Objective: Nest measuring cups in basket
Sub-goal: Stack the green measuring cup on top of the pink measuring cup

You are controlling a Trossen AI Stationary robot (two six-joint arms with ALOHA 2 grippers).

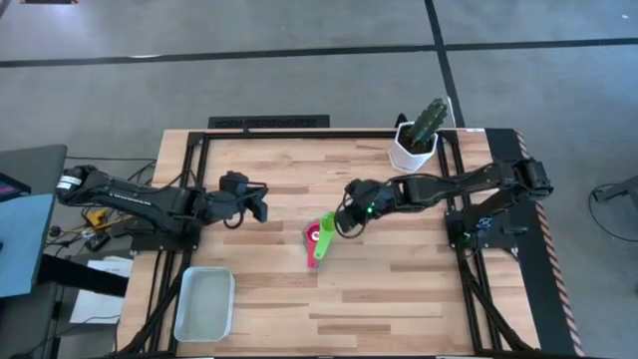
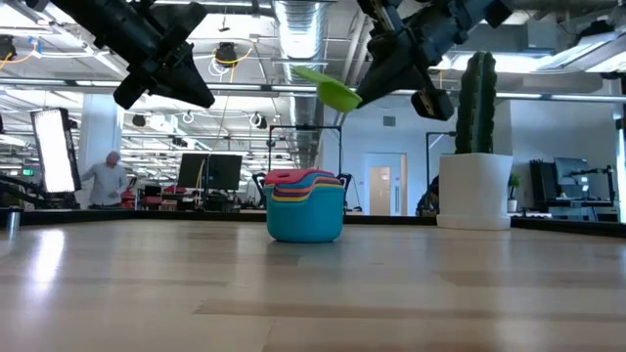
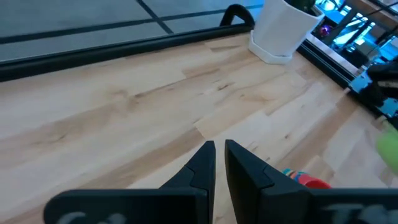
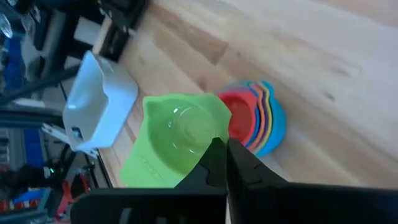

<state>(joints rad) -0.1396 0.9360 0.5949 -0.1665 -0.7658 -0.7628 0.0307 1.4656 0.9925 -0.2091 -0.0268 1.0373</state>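
Note:
The green cup (image 2: 335, 93) hangs tilted and off to the side of the stack, so it needs to be straightened above the red cup (image 2: 290, 176) by my right gripper before being lowered in.
A stack of nested measuring cups (image 1: 315, 239) stands on its teal bottom cup (image 2: 305, 223) at the middle of the table, with the red one on top (image 4: 239, 115). The green cup (image 1: 327, 221) hangs above and just beside the stack, and my right gripper (image 4: 221, 152) is shut on it. My left gripper (image 1: 261, 209) hovers to the left of the stack, its fingers (image 3: 202, 163) shut with nothing between them. The basket (image 1: 204, 302) rests on the table at the near left corner. My right gripper pinches the rim of the green cup's bowl (image 4: 210, 142) between its two fingers, on the side away from the flat handle (image 4: 144, 167). The fingers slant down from the table's right. The cup is lifted clear and tilted (image 2: 333, 91), high above the stack.
A white pot with a cactus (image 1: 416, 145) stands at the far right of the table. Black frame rails (image 1: 269, 123) run along the table's edges. Bare wood lies between the stack and the basket.

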